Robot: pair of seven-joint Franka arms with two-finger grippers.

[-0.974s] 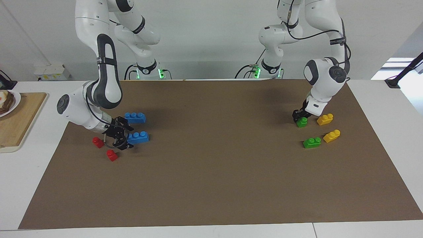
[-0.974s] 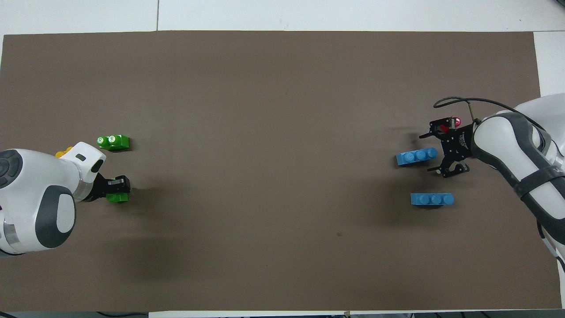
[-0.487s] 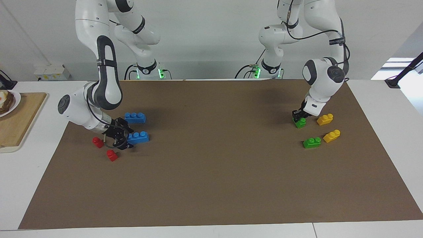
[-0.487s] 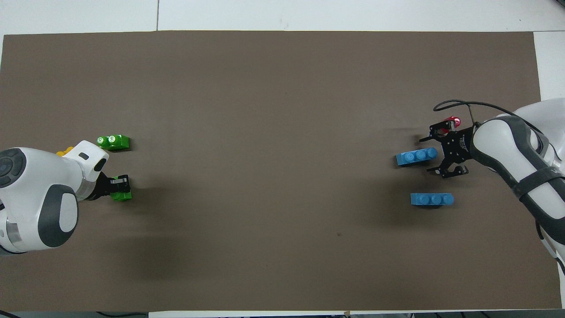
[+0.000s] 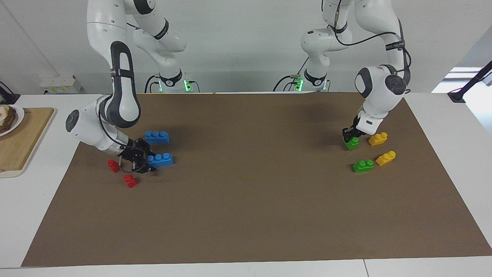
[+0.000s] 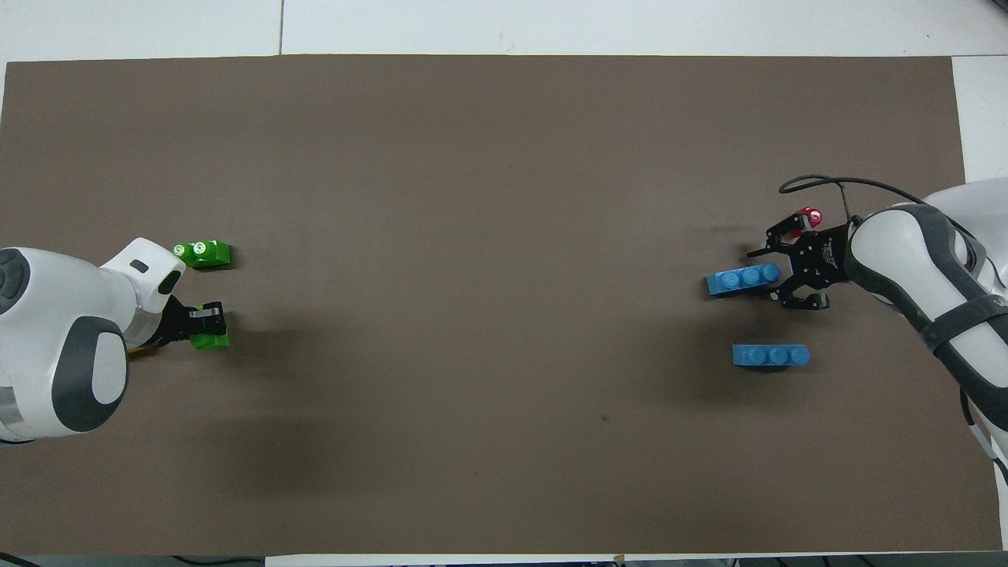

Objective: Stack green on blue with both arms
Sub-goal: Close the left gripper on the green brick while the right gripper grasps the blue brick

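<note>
I expect one end [image 6: 772,273] of the blue brick [image 6: 742,279] to stay uncovered when I press the green brick onto the blue brick, because my right gripper straddles that end.
My left gripper [image 5: 350,137] is shut on a green two-stud brick [image 5: 352,143] low over the mat at the left arm's end; the gripper [image 6: 206,329] and the brick [image 6: 211,342] also show in the overhead view. A second green brick [image 5: 363,166] [image 6: 203,253] lies farther from the robots. My right gripper [image 5: 150,162] [image 6: 765,276] is open, its fingers on either side of one end of a blue three-stud brick [image 5: 161,159] [image 6: 742,279] on the mat. A second blue brick [image 5: 157,137] [image 6: 770,355] lies nearer to the robots.
Two yellow bricks [image 5: 378,139] [image 5: 386,158] lie beside the green ones. Two red bricks [image 5: 113,166] [image 5: 130,180] lie close to the right gripper. A wooden board [image 5: 23,138] with a plate [image 5: 7,119] sits off the brown mat [image 5: 250,200] at the right arm's end.
My right gripper's fingers have drawn in around the blue brick's end. My left gripper has shifted slightly with the green brick. The loose bricks have not moved.
</note>
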